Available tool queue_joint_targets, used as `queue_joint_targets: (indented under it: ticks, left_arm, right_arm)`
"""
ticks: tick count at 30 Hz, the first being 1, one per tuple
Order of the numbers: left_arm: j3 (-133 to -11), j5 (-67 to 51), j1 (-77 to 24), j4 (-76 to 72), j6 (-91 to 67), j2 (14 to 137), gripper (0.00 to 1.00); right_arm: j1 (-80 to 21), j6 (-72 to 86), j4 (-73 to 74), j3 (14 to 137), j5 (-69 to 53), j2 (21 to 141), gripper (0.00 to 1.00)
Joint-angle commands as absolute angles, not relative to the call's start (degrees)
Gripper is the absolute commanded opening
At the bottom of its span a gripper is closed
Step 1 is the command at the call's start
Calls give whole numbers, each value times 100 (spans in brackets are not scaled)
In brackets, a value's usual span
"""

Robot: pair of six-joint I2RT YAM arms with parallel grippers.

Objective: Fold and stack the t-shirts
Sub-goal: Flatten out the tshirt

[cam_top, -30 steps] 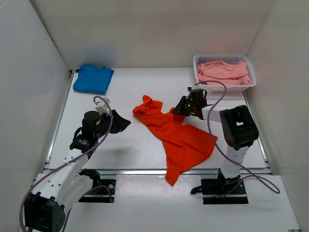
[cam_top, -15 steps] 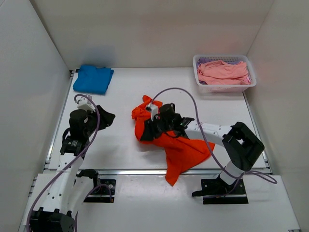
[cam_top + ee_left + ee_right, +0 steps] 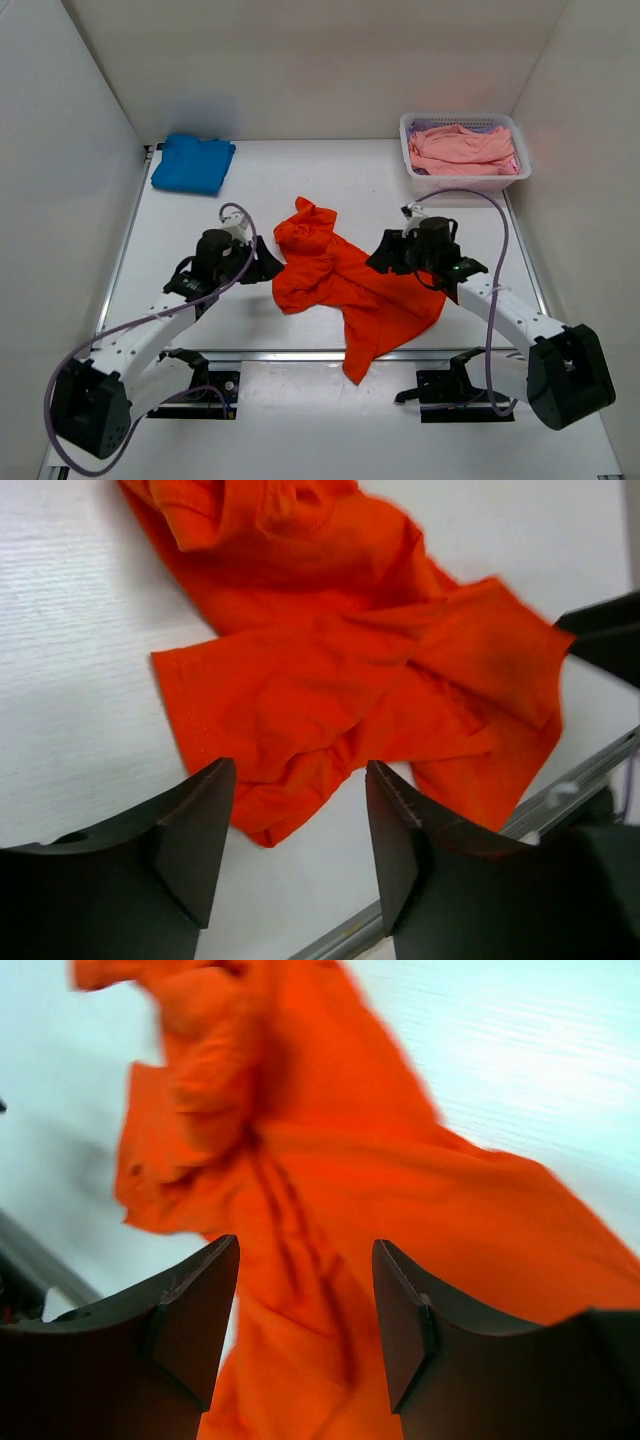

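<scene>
I expect the orange t-shirt to open into a broad sheet sagging between my grippers when I lift and spread it, since loose folds overlap along it.
A bright orange t-shirt lies crumpled and partly folded over itself mid-table. My left gripper hovers open at its left edge, and the left wrist view shows the orange t-shirt just beyond the empty left gripper. My right gripper stands open above the shirt's right side. In the right wrist view the orange t-shirt fills the space under the right gripper, which holds nothing. A folded blue t-shirt rests at the back left. Pale pink t-shirts are piled in the basket.
The white lattice basket stands at the back right corner. White walls close in the table on three sides. A metal rail runs along the near edge, also seen as the rail in the left wrist view.
My right gripper dragged the shirt's upper right part leftward, let go and drew back to the right. The left gripper swung in to the shirt's left edge and opened wider.
</scene>
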State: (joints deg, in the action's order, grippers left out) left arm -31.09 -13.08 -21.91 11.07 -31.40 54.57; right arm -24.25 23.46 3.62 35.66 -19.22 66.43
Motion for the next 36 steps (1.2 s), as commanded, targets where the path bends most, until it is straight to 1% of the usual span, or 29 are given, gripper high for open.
queue_joint_targets:
  ticks: [1, 4, 6, 10, 15, 18, 20, 21, 22, 23, 24, 25, 26, 28, 29, 31, 32, 33, 34, 35, 36]
  left_arm:
    - [-3208, -1169, -2461, 493, -2700, 6027, 67]
    - [-3436, -976, -2408, 632, -2199, 6625, 67]
    - [-3603, -591, -2330, 747, -1839, 7003, 68]
    - [-3770, -238, -2346, 501, -1582, 7575, 69]
    - [-4165, -342, -2487, 448, -1415, 8532, 69]
    - [-4227, -518, -2549, 466, -1459, 8832, 68]
    - [-4184, -571, -2610, 422, -1468, 8894, 69]
    - [-4157, -528, -2636, 422, -1450, 8877, 69]
    - [-4201, -501, -2680, 431, -1476, 8929, 70]
    - [-4210, -536, -2715, 431, -1468, 8930, 71]
    - [-4245, -458, -2768, 457, -1476, 9034, 68]
    - [-4306, -535, -2812, 483, -1485, 9122, 55]
    - [-4350, -667, -2839, 518, -1485, 9184, 45]
    - [-4464, -782, -2857, 694, -1538, 9351, 0]
    - [-4482, -861, -2856, 738, -1582, 9439, 0]
    - [-4474, -922, -2804, 896, -1705, 9343, 0]
    - [-4387, -879, -2717, 914, -1731, 9273, 0]
    - [-4273, -801, -2585, 1027, -1792, 9038, 0]
    - [-4097, -591, -2506, 1159, -1854, 8670, 0]
    - [-4017, -389, -2357, 1238, -1907, 8187, 0]
    - [-3851, -265, -2138, 1387, -1942, 7948, 0]
  right_arm:
    - [-1909, 2242, 606, 3235, -1846, 6364, 53]
    - [-1671, 2119, 817, 3225, -1793, 6223, 53]
    - [-1530, 2171, 774, 3130, -1907, 6056, 53]
    - [-1397, 2232, 773, 2954, -1960, 5915, 53]
    - [-1371, 2259, 967, 2813, -1749, 5793, 53]
    - [-1310, 2224, 1142, 2838, -1653, 5818, 53]
    - [-1318, 2189, 1291, 2839, -1512, 5888, 54]
    - [-1362, 2197, 1388, 2926, -1407, 5941, 56]
    - [-1371, 2215, 1432, 2953, -1284, 5968, 59]
    - [-1449, 2189, 1433, 2944, -1240, 6011, 65]
    - [-1528, 2215, 1485, 3005, -1109, 6047, 69]
    - [-1538, 2241, 1564, 3110, -977, 6125, 76]
    - [-1616, 2250, 1704, 3164, -845, 6161, 78]
    - [-1705, 2407, 1888, 3304, -616, 6353, 81]
    - [-1757, 2356, 1959, 3348, -563, 6529, 80]
    - [-1740, 2417, 2056, 3384, -659, 6801, 66]
    - [-1697, 2408, 2013, 3445, -764, 6916, 43]
    - [-1653, 2391, 2021, 3480, -826, 7143, 15]
    - [-1670, 2304, 1961, 3585, -861, 7354, 5]
    - [-1740, 2285, 1934, 3716, -757, 7600, 0]
    - [-1732, 2233, 1925, 3813, -721, 7742, 0]
